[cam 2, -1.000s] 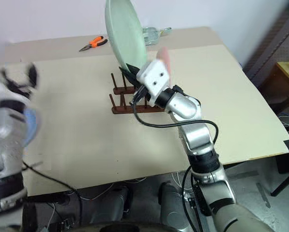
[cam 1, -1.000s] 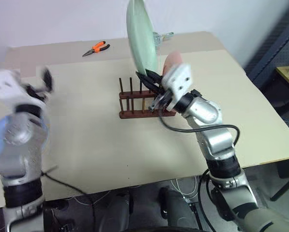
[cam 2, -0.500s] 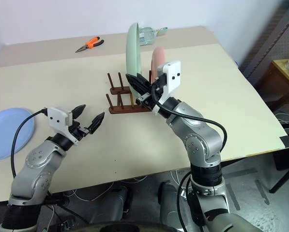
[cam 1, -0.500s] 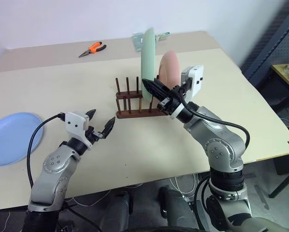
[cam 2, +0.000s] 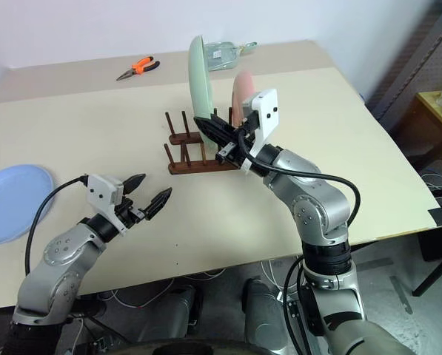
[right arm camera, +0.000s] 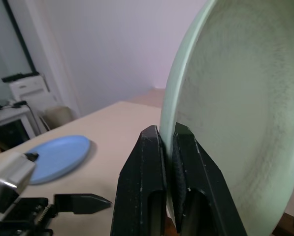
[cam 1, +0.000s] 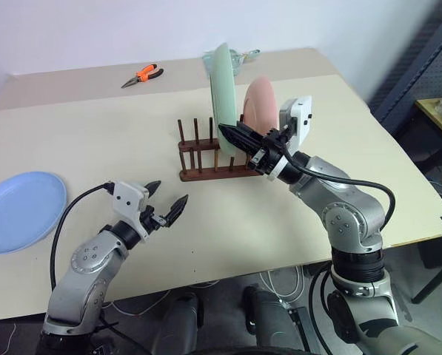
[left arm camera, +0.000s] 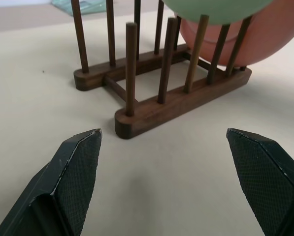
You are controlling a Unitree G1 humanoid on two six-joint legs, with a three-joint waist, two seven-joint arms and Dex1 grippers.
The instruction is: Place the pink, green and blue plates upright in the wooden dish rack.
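The blue plate (cam 1: 24,211) is lying flat, too far away for my right gripper to reach. Next, my left gripper lifts it (cam 1: 7,248) and passes it to my right gripper, which will then put it in the rack.
My right gripper (cam 1: 228,132) is shut on the rim of the pale green plate (cam 1: 222,92). It holds the plate nearly upright over the wooden dish rack (cam 1: 206,171), with the plate's lower edge down among the peg tops. Just to the right, the pink plate (cam 1: 259,103) stands upright in the rack. The blue plate (cam 1: 21,211) lies flat at the table's left edge. In front of the rack, low over the table, my left gripper (cam 1: 169,194) is open and empty, pointing at the rack (left arm camera: 151,105).
Orange-handled pliers (cam 1: 148,72) lie at the back of the table. A clear object (cam 1: 239,55) sits behind the rack. The beige table (cam 1: 354,148) ends close on the right, beside dark shelving (cam 1: 420,74).
My left arm has swung in from the far left and down to a spot in front of the rack. The right gripper has rolled the green plate from tilted to nearly upright.
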